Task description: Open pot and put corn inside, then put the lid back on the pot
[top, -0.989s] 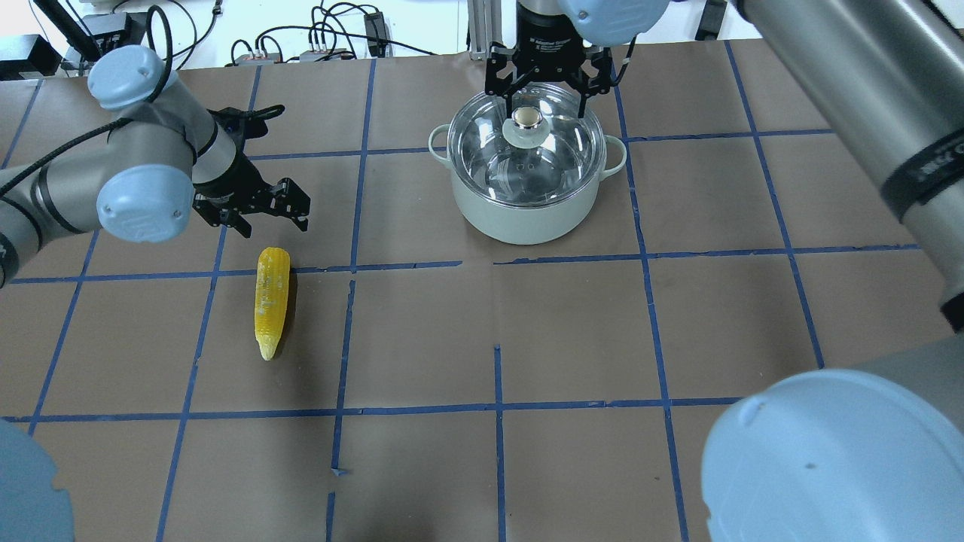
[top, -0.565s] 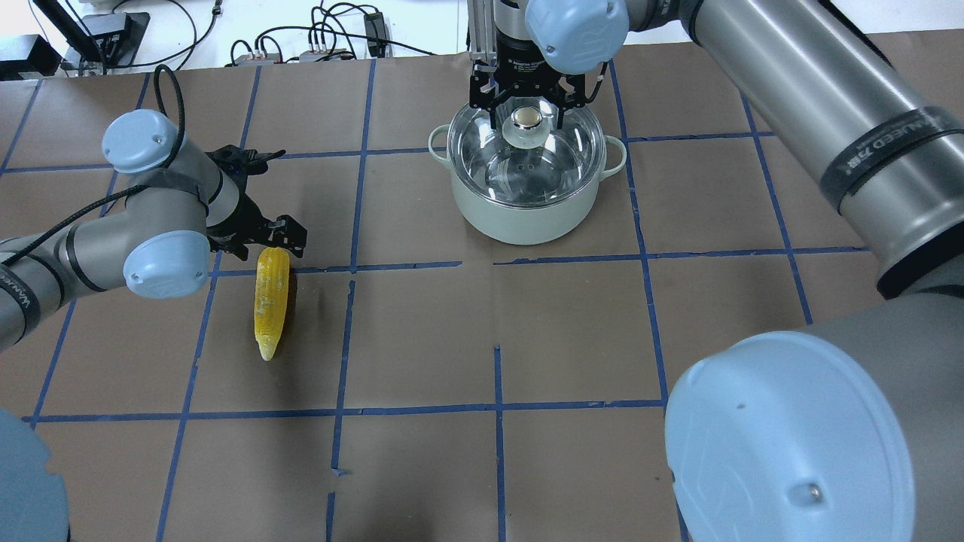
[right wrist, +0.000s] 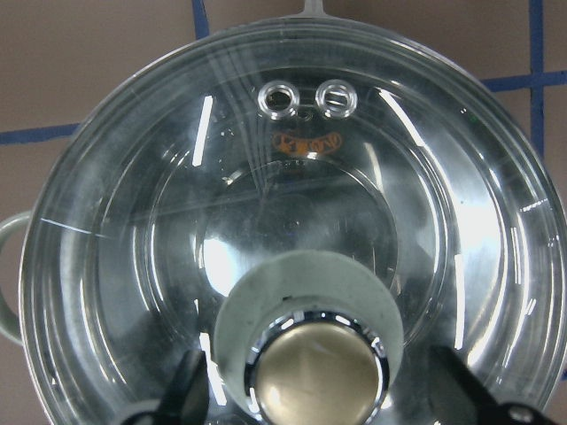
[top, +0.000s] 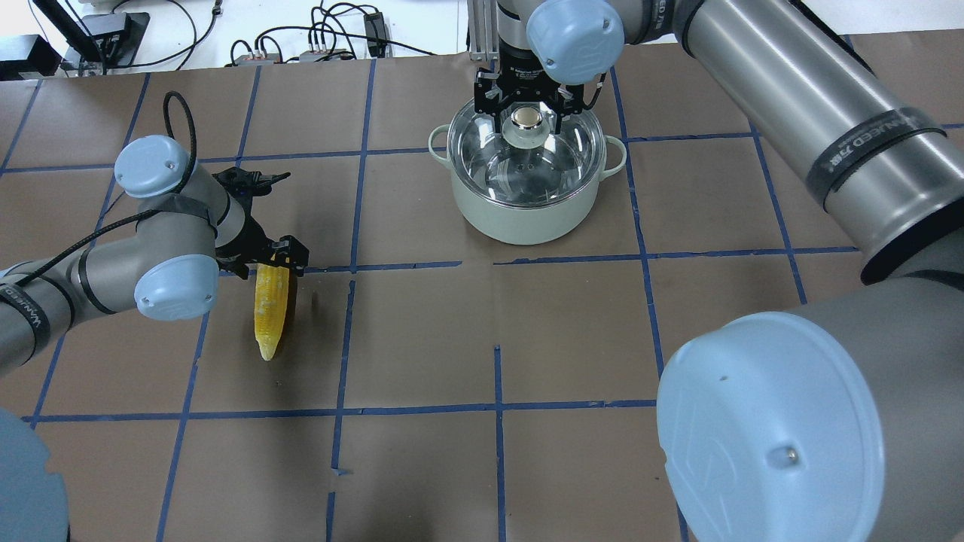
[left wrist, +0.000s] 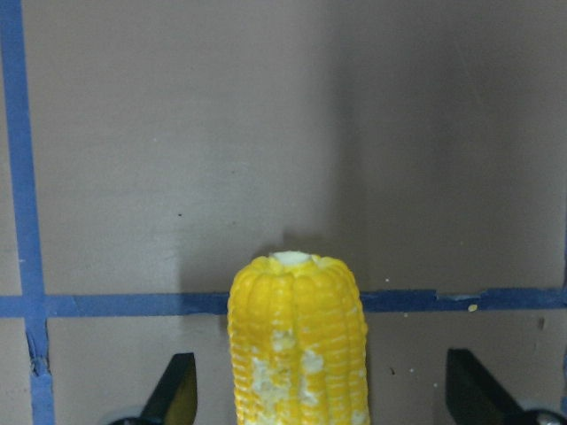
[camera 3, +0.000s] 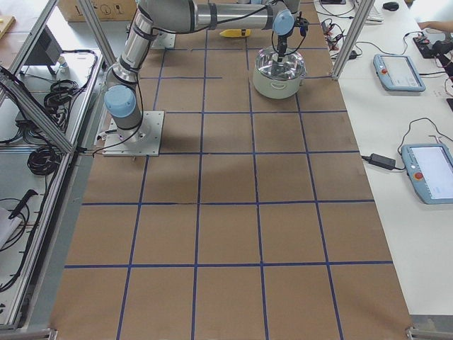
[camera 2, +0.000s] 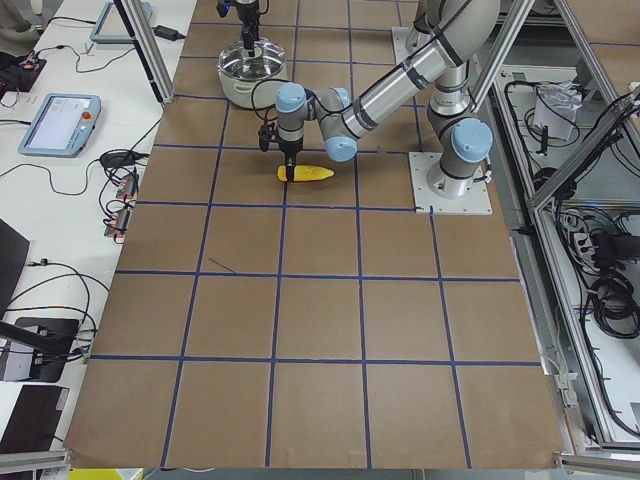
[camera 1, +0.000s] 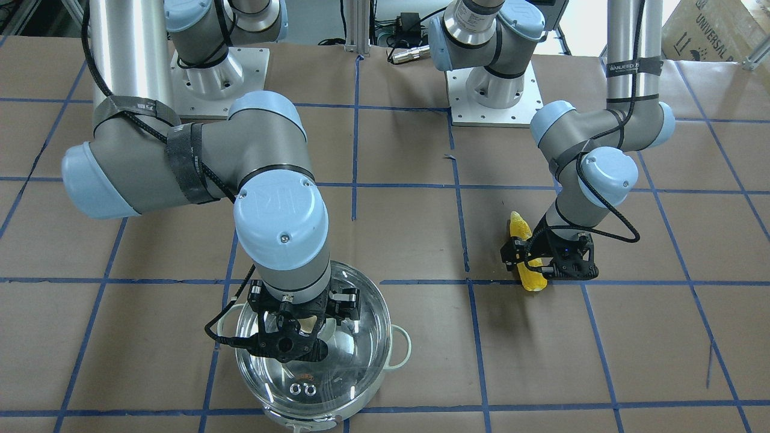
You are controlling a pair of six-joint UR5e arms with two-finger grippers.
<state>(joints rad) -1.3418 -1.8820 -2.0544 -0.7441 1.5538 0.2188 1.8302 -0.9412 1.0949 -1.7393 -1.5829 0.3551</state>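
Note:
My gripper is going to lower the yellow corn [camera 1: 520,228] into the pot. The corn looks shorter than the pot's opening [camera 1: 348,369] is wide, so it will lie completely inside.
The yellow corn [top: 271,309] lies on the brown table, with its blunt end toward the far side. My left gripper [top: 269,260] is open and low over that blunt end. In the left wrist view its fingers [left wrist: 173,394] stand either side of the corn [left wrist: 297,345] with gaps, not touching it. The pale green pot [top: 527,218] stands at the far centre with the glass lid [top: 561,158] on it. My right gripper [top: 527,111] is open and astride the lid's knob [top: 526,119]. The right wrist view shows the knob [right wrist: 314,372] between the fingers [right wrist: 182,394].
Blue tape lines [top: 497,410] mark a grid on the table. Cables and boxes [top: 324,41] lie past the far edge. The two arm bases [camera 1: 490,90] stand at the robot's side. The right arm's large elbow [top: 768,429] hides the near right of the overhead view.
My left gripper has moved down and toward the corn until it stands over its blunt end. My right gripper has come in over the lid's knob. Pot, lid and corn have not moved.

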